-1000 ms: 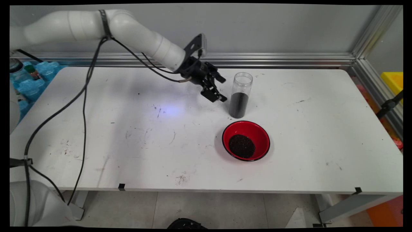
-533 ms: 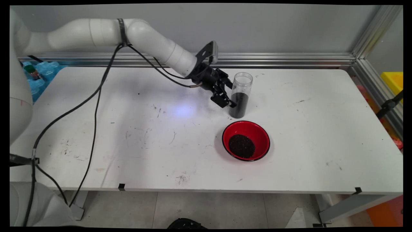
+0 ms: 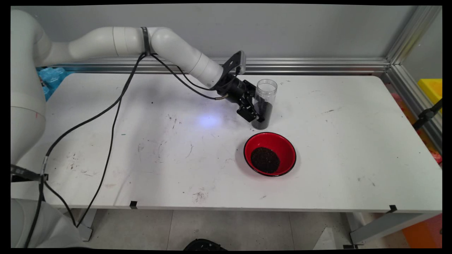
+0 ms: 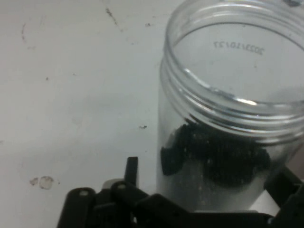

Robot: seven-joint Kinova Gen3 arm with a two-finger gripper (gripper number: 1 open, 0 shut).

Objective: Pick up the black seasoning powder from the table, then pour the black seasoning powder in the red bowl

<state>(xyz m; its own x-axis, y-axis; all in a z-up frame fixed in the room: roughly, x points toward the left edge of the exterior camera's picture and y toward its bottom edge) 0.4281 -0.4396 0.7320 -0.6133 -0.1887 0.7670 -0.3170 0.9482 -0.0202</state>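
Observation:
I expect the dark granules [image 3: 262,114] to stay inside until I tip the jar steeply and then pour out, because they lie well below the jar's opening [image 3: 267,86].
A clear plastic jar [image 3: 265,92] stands upright on the white table [image 3: 159,148], lidless and about half full of dark granules. My gripper [image 3: 259,111] reaches in from the left at the jar's lower half, open, with one finger on each side of it. In the hand view the jar [image 4: 228,118] fills the space between the fingers, and the left fingertip [image 4: 132,165] stands a little clear of its wall. A red bowl [image 3: 272,141] holding a heap of the same dark granules [image 3: 265,159] sits just in front of the jar.
An aluminium rail [image 3: 317,65] runs along the table's back edge and down its right side. Black cables [image 3: 113,116] hang from the arm over the table's left half. A yellow box [image 3: 430,88] lies beyond the right edge, blue packaging [image 3: 53,76] beyond the back left corner.
The gripper has moved right and slightly down, from beside the jar to straddling its lower half. The jar and bowl have stayed in place.

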